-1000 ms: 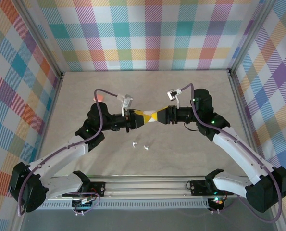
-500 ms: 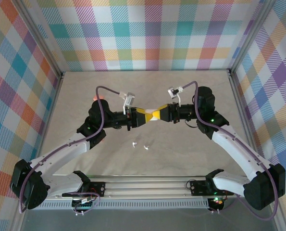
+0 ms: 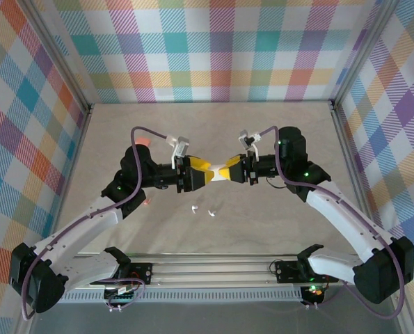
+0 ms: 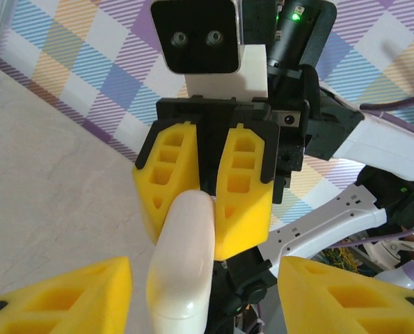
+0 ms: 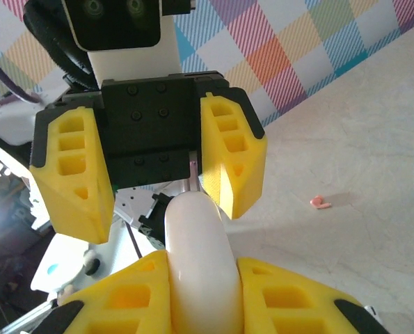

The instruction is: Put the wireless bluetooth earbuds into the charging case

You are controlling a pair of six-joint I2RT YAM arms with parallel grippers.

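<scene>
The shut charging case [image 3: 220,173] is in my right gripper, so next my left gripper takes its loose end [image 5: 191,209]. That will free my right gripper to open the case's lid for the earbuds.
A glossy white charging case [image 5: 198,268] is held off the table in mid-air, and my right gripper [image 5: 205,306] is shut on its near end. My left gripper [image 4: 205,303] faces it with its jaws spread open on either side of the case [image 4: 186,261], touching neither side. In the top view the two grippers, left [image 3: 205,175] and right [image 3: 223,173], meet nose to nose over the middle of the table. Two white earbuds [image 3: 194,208] [image 3: 210,213] lie on the table just in front of them. A salmon-pink earbud [image 5: 321,203] lies apart on the table.
A salmon-pink rounded object [image 3: 143,142] sits behind the left arm, partly hidden by it. Checked walls enclose the table on three sides, and a metal rail [image 3: 213,268] runs along the near edge.
My left gripper has opened off the white case and drawn back a little to the left. My right gripper has closed on the case and now carries it alone.
</scene>
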